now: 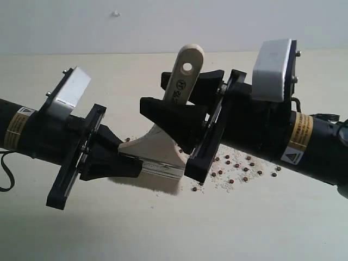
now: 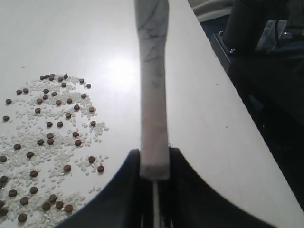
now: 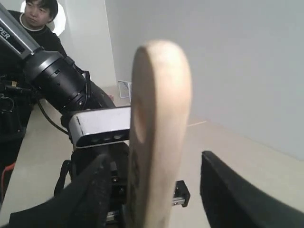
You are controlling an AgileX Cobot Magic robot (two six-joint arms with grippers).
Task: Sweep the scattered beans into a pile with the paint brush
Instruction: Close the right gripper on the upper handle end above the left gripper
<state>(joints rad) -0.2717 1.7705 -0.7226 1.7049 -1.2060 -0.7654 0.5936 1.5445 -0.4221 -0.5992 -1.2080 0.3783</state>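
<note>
Beans (image 1: 128,140) are showing on both sides of the paint brush (image 1: 156,148), so I should expect more beans hidden behind it when I carry it away.
The paint brush (image 1: 157,147) stands tilted off the table, its holed handle end up and its pale bristles low. My left gripper (image 1: 132,156) is shut on the brush's wide wooden part beside the silver ferrule; the left wrist view shows its jaws (image 2: 154,161) pinching the brush (image 2: 153,95) edge-on. My right gripper (image 1: 163,95) is open around the upper handle. In the right wrist view the handle (image 3: 159,118) sits between the fingers (image 3: 156,161), with a gap on both sides. The beans (image 1: 239,166) lie scattered with whitish grains on the table, spread wide (image 2: 47,137).
The table edge (image 2: 237,118) runs close beside the brush, with dark equipment (image 2: 266,57) beyond it. The left arm and its camera (image 3: 95,126) face the right gripper closely. A person (image 3: 40,19) sits behind them.
</note>
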